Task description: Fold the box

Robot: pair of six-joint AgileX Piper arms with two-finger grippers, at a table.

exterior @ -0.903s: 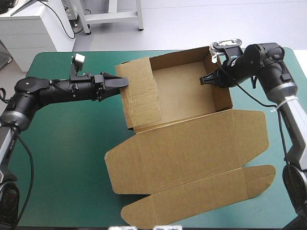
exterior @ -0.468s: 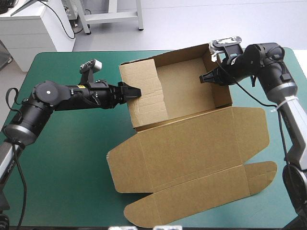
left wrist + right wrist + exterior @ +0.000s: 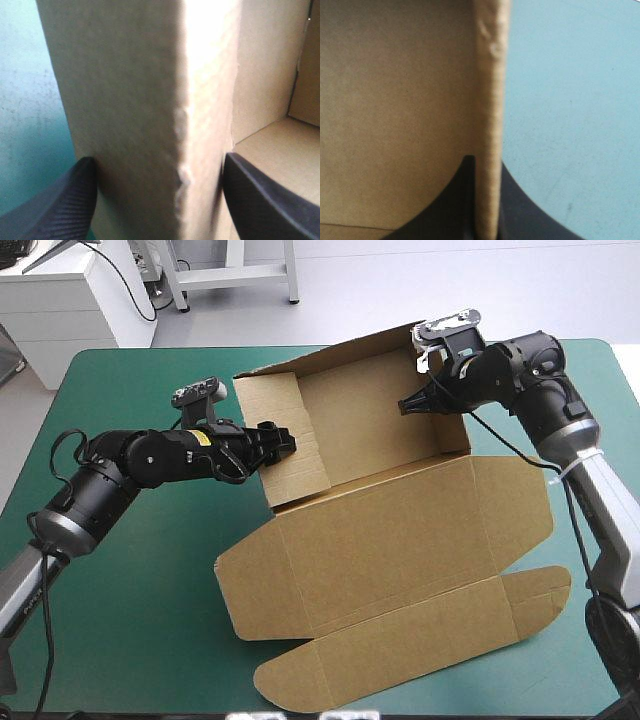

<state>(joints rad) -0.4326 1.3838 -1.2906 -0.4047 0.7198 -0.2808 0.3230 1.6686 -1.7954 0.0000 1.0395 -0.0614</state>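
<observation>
I expect the lid and long flap (image 3: 395, 545) to stay flat and come along when I turn the tray, because the lid is joined to the tray along a crease (image 3: 372, 483).
The brown box (image 3: 375, 425) stands as an open tray at the table's far middle. Its lid (image 3: 400, 540) lies flat toward the front, with a long flap (image 3: 400, 650) near the front edge. My left gripper (image 3: 283, 440) is open and straddles the tray's thick left wall (image 3: 150, 100); one of its black fingers (image 3: 60, 200) is outside the wall and the other is inside. My right gripper (image 3: 408, 405) is shut on the box at the right wall. That wall's thin edge (image 3: 490, 100) runs up between the gripper's (image 3: 485, 162) nearly closed fingers.
The box and its lid take up the table's middle and right. The teal-green cover (image 3: 130, 590) shows to the left of the lid, and a strip of it lies beyond the right wall (image 3: 570, 125).
The left arm has swung in and its fingers now straddle the left wall, which stands more upright. The right gripper and the whole tray have shifted a little to the left.
</observation>
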